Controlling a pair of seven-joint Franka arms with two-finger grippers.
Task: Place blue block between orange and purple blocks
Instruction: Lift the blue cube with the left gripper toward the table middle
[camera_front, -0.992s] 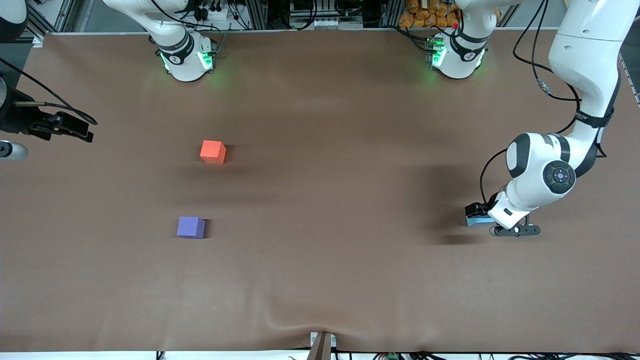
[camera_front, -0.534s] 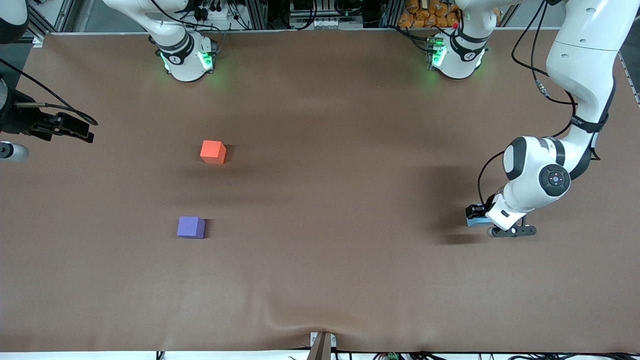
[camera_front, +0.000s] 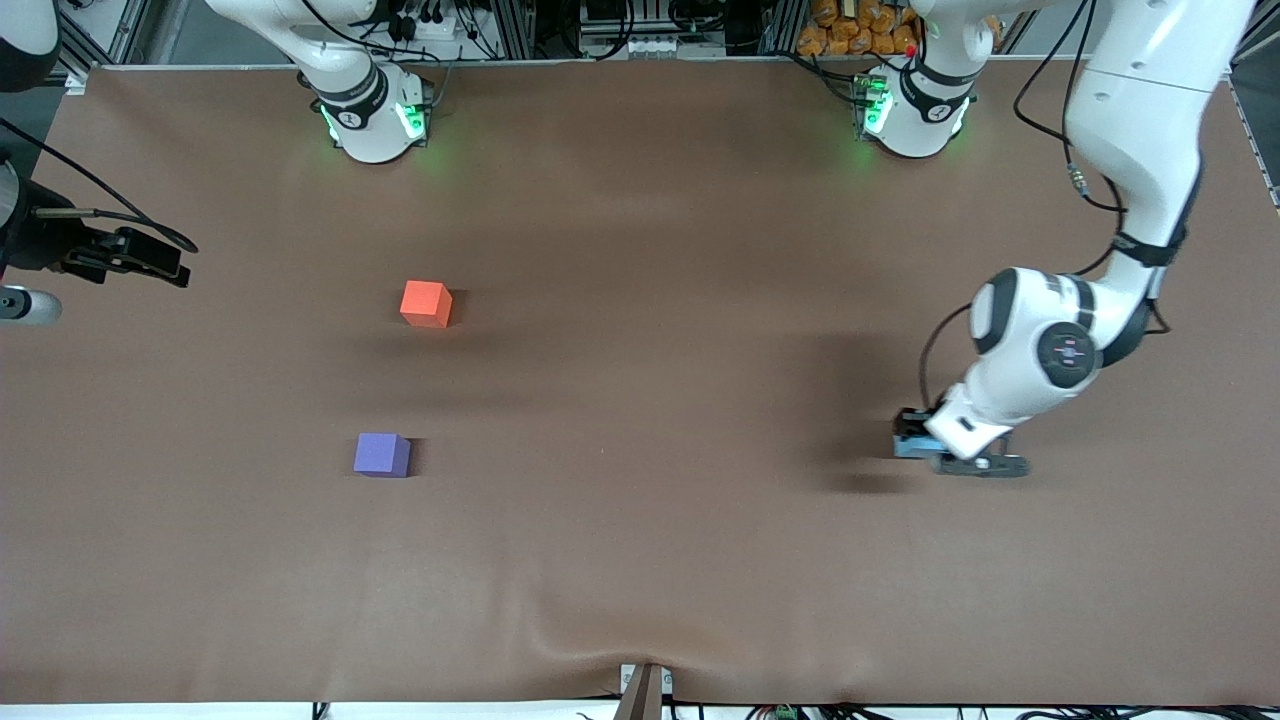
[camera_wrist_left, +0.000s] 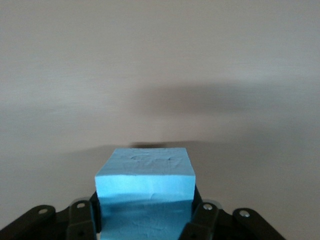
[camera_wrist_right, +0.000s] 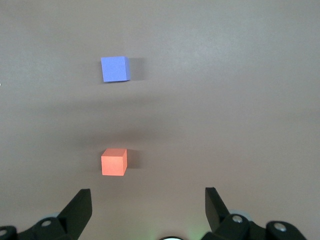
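Observation:
I should keep carrying the blue block (camera_front: 918, 445), hanging level in my left gripper, to the mat's middle (camera_front: 608, 386), which lies open, until the block rests for my right gripper.
The blue block (camera_front: 908, 447) is held between the fingers of my left gripper (camera_front: 915, 440), a little above the table toward the left arm's end; its shadow lies on the mat below. In the left wrist view the block (camera_wrist_left: 145, 200) fills the space between the fingers (camera_wrist_left: 82, 220). The orange block (camera_front: 426, 303) and the purple block (camera_front: 382, 454) sit on the mat toward the right arm's end, the purple one nearer the front camera. My right gripper (camera_front: 150, 260) waits open and empty over the table's edge; its wrist view shows the orange block (camera_wrist_right: 114, 162) and the purple block (camera_wrist_right: 115, 68).
The brown mat (camera_front: 640, 400) covers the whole table. Both arm bases (camera_front: 375, 115) stand along the edge farthest from the front camera. A bare strip of mat lies between the orange and purple blocks.
My left gripper has moved with the blue block toward the right arm's end of the table. The right arm and the two other blocks have not moved.

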